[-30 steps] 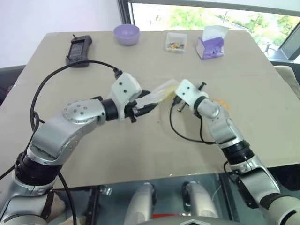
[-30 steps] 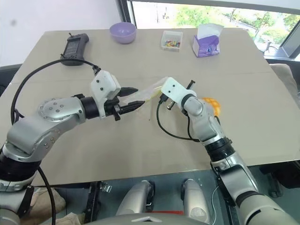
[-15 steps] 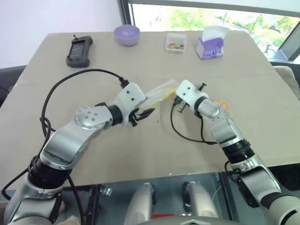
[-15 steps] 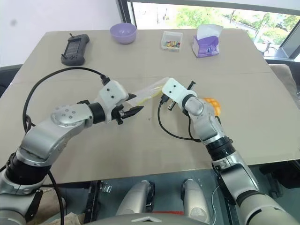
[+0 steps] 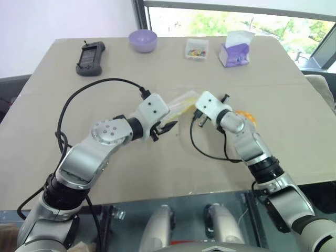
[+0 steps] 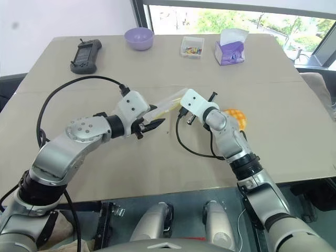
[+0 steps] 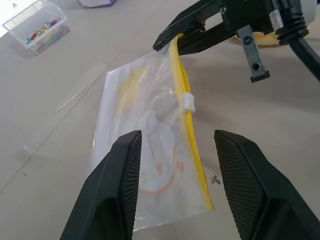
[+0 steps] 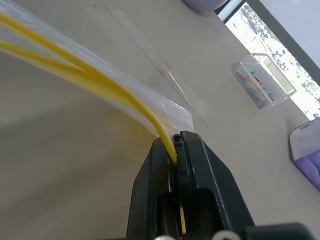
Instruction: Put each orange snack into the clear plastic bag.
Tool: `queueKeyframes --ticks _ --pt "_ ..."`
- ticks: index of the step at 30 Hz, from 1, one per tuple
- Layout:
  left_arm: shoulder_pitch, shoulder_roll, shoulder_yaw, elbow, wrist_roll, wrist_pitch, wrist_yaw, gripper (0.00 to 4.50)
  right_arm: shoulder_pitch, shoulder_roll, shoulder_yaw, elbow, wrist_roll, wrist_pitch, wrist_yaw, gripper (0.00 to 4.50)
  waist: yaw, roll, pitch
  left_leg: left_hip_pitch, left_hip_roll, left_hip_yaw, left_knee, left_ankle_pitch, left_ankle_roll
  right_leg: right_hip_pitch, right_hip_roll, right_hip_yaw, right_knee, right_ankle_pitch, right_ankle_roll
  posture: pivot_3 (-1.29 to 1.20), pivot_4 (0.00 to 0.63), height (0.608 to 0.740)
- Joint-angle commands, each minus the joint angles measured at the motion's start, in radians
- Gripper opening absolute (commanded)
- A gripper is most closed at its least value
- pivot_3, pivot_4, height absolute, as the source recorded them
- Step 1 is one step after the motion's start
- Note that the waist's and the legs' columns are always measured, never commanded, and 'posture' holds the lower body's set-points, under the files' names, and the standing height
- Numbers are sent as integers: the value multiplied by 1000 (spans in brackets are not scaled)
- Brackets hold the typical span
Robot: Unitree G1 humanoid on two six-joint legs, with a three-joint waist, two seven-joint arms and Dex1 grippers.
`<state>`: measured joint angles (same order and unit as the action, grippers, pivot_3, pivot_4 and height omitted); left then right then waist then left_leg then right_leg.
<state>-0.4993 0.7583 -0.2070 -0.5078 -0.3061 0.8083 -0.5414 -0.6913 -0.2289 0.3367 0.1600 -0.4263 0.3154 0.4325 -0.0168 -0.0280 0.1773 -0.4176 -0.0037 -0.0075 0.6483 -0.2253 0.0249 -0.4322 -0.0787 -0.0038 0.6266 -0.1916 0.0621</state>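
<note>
The bag's seal strip end (image 7: 176, 41), where my right gripper is, is far from the slider. My left gripper should hold the seal strip before my right gripper takes a new grip beside the slider (image 7: 184, 87).
The clear plastic bag (image 5: 181, 101) hangs slanted over the middle of the table, its yellow seal strip (image 7: 186, 105) along one edge. My right gripper (image 8: 175, 146) is shut on the end of that strip and holds this end of the bag up. My left gripper (image 7: 178, 135) is open, just short of the bag's lower end, with the bag (image 7: 150, 150) lying ahead between its two fingers. In the head views the left gripper (image 5: 168, 127) points right, towards the right gripper (image 6: 180, 108). The orange snack (image 6: 234, 115) lies on the table behind my right forearm, partly hidden.
Along the table's far edge stand a black handheld controller (image 5: 90, 51), a purple bowl (image 5: 143, 39), a small clear box of colourful bits (image 5: 196, 48) and a purple tissue box (image 5: 236, 50). Black cables loop from both wrists. The table's front edge is near my body.
My left arm has swung its elbow in and sunk a little, bringing its gripper nearer the bag's lower end with its fingers closer together. The right gripper has kept still on the seal strip.
</note>
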Motion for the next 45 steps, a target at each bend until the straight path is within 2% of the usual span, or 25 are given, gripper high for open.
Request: queueKeyframes --ticks 1,2,3,8,10,13,16,22,23,27,36,45 --pt "-20 -5 2 -16 24 -2 -16 911 -12 4 1 -25 0 -14 -14 0 0 0 0 0 0 0 0 0 0 0 0 0 0 0 0 0 150 740" --pt "-21 -7 -2 -12 29 -4 -19 367 -11 4 1 -29 0 -12 -14 0 0 0 0 0 0 0 0 0 0 0 0 0 0 0 0 0 150 740" --pt "-21 -9 -6 -6 36 -7 -20 44 -9 5 1 -35 0 -10 -14 0 0 0 0 0 0 0 0 0 0 0 0 0 0 0 0 0 150 740" --pt "-19 -2 -29 48 100 -54 -37 44 2 2 2 -68 13 -15 8 0 0 0 0 0 0 0 0 0 -1 0 0 0 0 0 0 0 150 740" --pt "-11 10 -33 88 138 -104 -45 44 9 -22 16 -92 25 -28 63 0 0 0 0 0 0 0 0 0 -1 0 0 0 0 0 0 0 150 740" --pt "13 2 -12 188 194 -293 -49 0 20 -30 -3 -113 44 -15 76 869 1 0 0 0 0 0 1 0 0 0 0 0 0 0 0 0 150 740" --pt "12 5 11 364 228 -549 -98 0 59 -45 -33 -159 71 -33 68 2151 2 0 0 1 0 0 0 0 -1 0 0 0 0 0 0 0 150 740" --pt "-37 -29 35 558 231 -758 -174 0 105 -75 -87 -285 171 35 131 2151 4 0 0 0 0 1 1 -2 3 0 0 0 0 0 0 0 150 740" --pt "-41 -35 41 574 229 -775 -183 0 108 -73 -93 -295 188 51 137 1608 4 0 0 0 0 1 1 -2 3 0 0 0 0 0 0 0 150 740" --pt "-55 -50 62 618 208 -843 -233 0 121 -35 -113 -345 258 125 141 32 1 0 0 0 0 1 2 -2 3 1 0 0 1 0 0 0 150 740" --pt "-61 -77 89 624 217 -847 -260 0 75 71 -59 -300 282 164 93 32 1 0 0 1 1 1 3 -2 3 0 1 0 3 0 0 0 150 740" --pt "-53 -87 100 590 219 -827 -262 0 60 98 -23 -274 286 149 85 32 1 0 0 1 1 1 3 -2 3 0 1 0 3 0 0 0 150 740"
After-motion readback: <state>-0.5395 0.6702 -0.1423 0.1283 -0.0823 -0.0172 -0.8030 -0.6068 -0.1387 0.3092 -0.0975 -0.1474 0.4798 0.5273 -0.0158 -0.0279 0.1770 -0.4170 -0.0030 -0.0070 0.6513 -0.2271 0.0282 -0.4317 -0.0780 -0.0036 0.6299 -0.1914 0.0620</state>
